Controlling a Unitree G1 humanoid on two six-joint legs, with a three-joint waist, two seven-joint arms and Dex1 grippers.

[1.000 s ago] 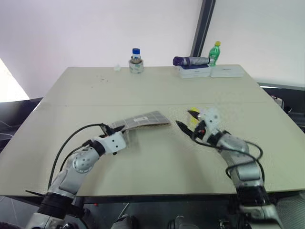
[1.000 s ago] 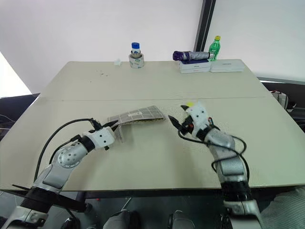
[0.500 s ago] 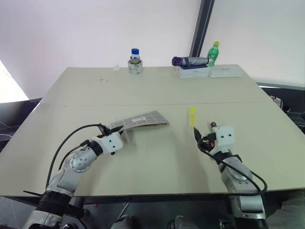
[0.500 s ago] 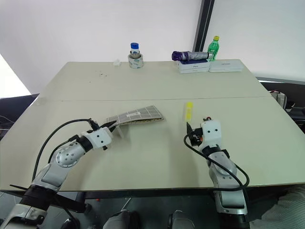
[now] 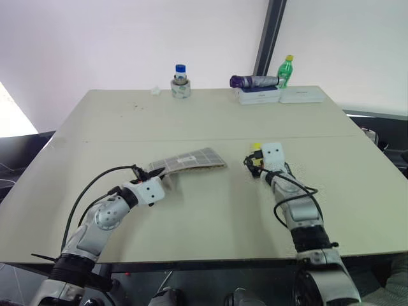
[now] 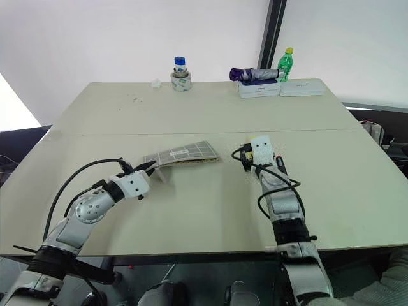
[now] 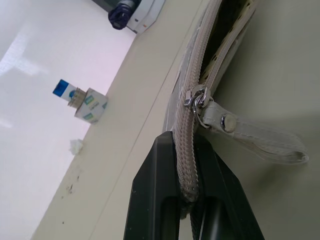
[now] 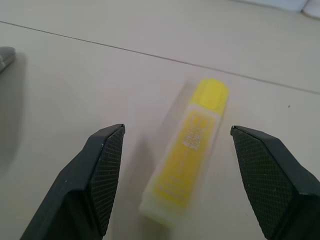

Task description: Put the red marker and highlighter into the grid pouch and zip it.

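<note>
I expect the pouch (image 5: pixel 189 159) to stay open and take in the whole highlighter when I push it in, since the grid pouch's near edge (image 5: pixel 199 169) stands up and gapes.
The grid pouch (image 5: pixel 191 159) lies on the table, its near end lifted. My left gripper (image 5: pixel 166 174) is shut on that end; the left wrist view has both black fingers (image 7: pixel 152 200) pinching the zip tape (image 7: pixel 192 80) just below the metal slider and its white pull tab (image 7: pixel 255 142). The yellow highlighter (image 8: pixel 187 150) lies flat on the table right of the pouch. My right gripper (image 8: pixel 177 131) stands open with one finger on each side of the highlighter, neither touching it; its yellow tip (image 5: pixel 256 146) peeks out past the hand. The red marker is partly in view just right of my right gripper.
Along the table's far edge stand a blue-capped jar on a tape roll (image 5: pixel 181 83), a purple folded umbrella (image 5: pixel 254 81) on white boxes (image 5: pixel 261 95) and a green bottle (image 5: pixel 288 70). A seam (image 5: pixel 127 140) crosses the tabletop.
My right gripper, drawn back towards me half a second ago, has moved forward and now straddles the highlighter, still open. The left gripper and pouch have stayed put.
</note>
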